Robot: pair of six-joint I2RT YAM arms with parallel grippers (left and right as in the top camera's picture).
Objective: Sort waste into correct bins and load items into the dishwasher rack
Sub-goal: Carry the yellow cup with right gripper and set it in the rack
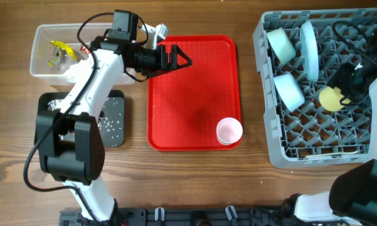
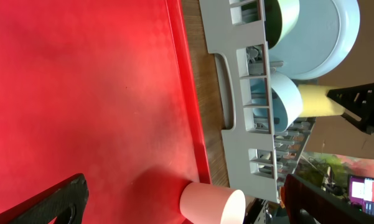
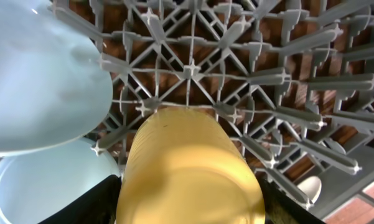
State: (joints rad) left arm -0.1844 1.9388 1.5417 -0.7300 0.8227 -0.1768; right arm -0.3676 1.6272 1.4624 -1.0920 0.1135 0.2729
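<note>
The dishwasher rack (image 1: 304, 133) is a long way from my left gripper, so next my left gripper picks up the pink cup (image 1: 229, 131) and passes it to my right gripper to load.
My left gripper (image 1: 175, 58) is open and empty above the far left part of the flat red tray (image 1: 175, 113). The pink cup (image 1: 229, 130) stands at the tray's near right corner, and it also shows in the left wrist view (image 2: 211, 202), far from the open fingers (image 2: 185, 186). The grey dishwasher rack (image 1: 270, 144) holds a pale green cup, a pale blue cup (image 1: 280, 44) (image 1: 288, 91) and the plate (image 1: 309, 41) on edge. My right gripper (image 1: 345, 95) is shut on the yellow cup (image 1: 330, 98) (image 3: 193, 168) inside the rack, over the pegs (image 3: 267, 74).
The clear tub (image 1: 41, 31) at the far left holds a yellow scrap (image 1: 59, 49). The black tray (image 1: 116, 141) in front of it carries white rice grains (image 1: 111, 122), and the left arm covers part of it. Bare wood lies between the red tray and the rack.
</note>
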